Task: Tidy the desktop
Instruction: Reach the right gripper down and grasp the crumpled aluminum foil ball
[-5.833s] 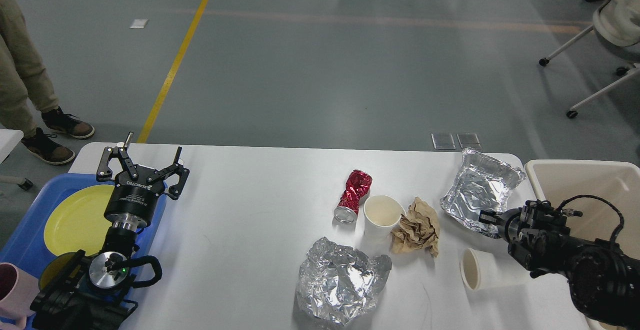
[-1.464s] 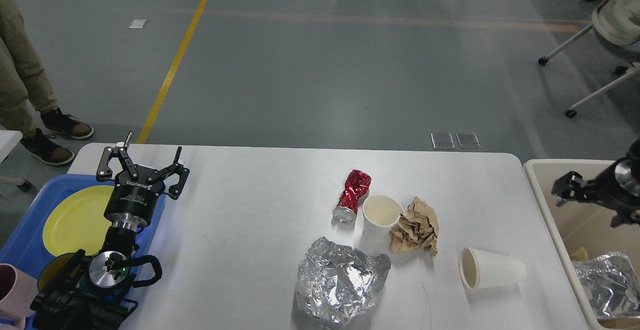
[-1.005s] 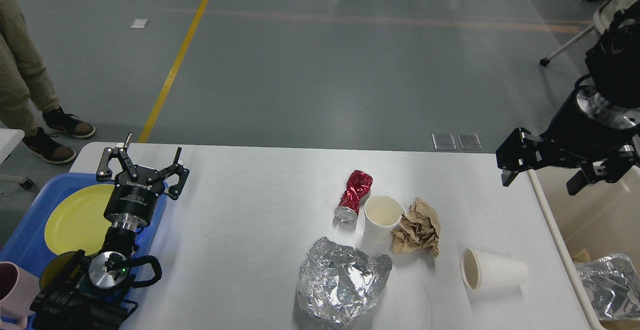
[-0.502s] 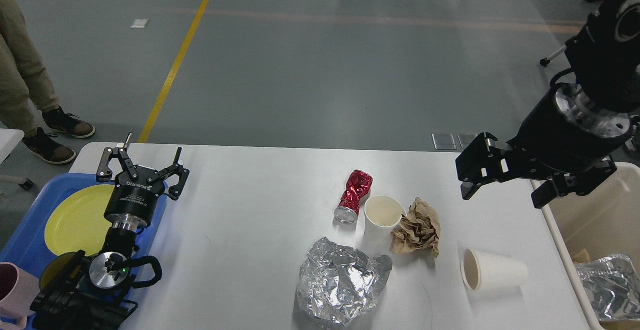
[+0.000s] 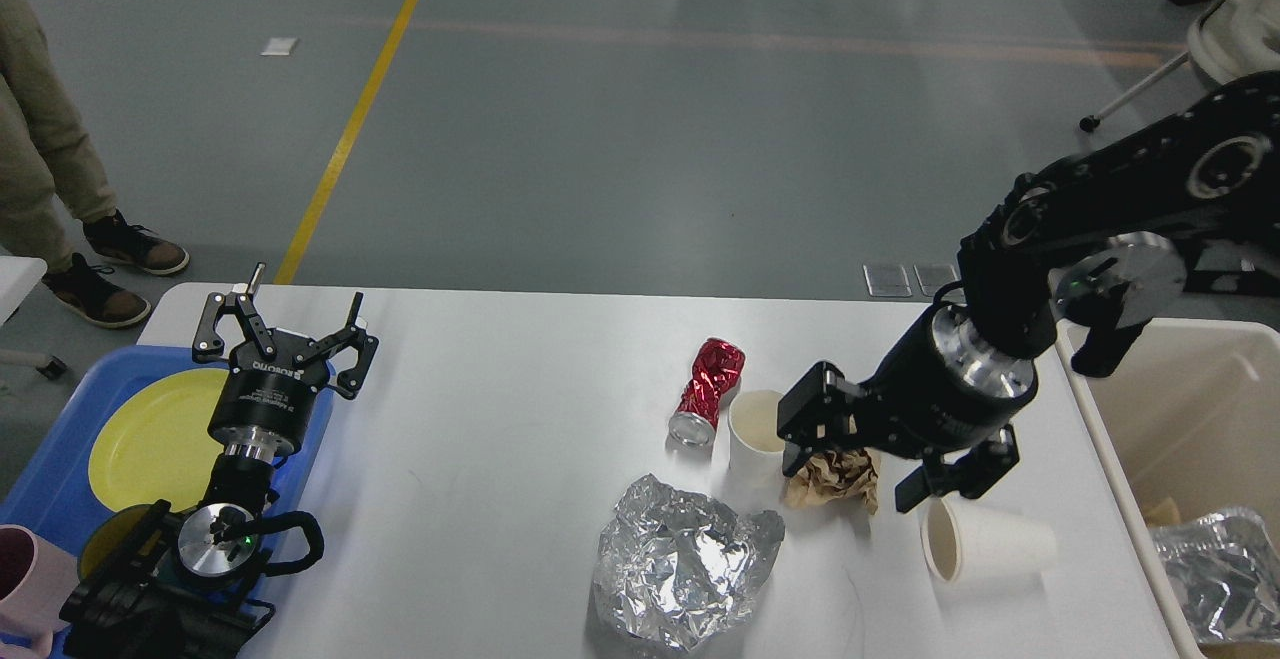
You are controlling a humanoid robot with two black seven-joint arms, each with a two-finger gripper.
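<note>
My gripper is to lift the crumpled foil sheet [image 5: 681,569] by one side, and the sheet will keep its broad, spread shape because sharp creases [image 5: 662,527] pucker it all over.
The white desktop [image 5: 500,439] carries a crushed red can [image 5: 708,389], an upright paper cup [image 5: 750,431], a crumpled brown paper [image 5: 838,482], a paper cup lying on its side [image 5: 988,541] and a crumpled foil sheet [image 5: 680,564]. My right gripper [image 5: 858,467] hangs open well above the brown paper. My left gripper [image 5: 285,327] stands open with nothing in it, over the desktop's left edge beside the blue tray.
A beige bin [image 5: 1170,409] at the right edge holds crumpled foil [image 5: 1215,569]. The blue tray [image 5: 50,469] at the left holds a yellow plate [image 5: 150,434], with a pink cup [image 5: 20,569] near it. A person's legs [image 5: 40,169] stand at far left.
My right arm took the foil container from the desktop's right end, left it in the bin, and has swung back left and up over the brown paper. The left arm stayed still.
</note>
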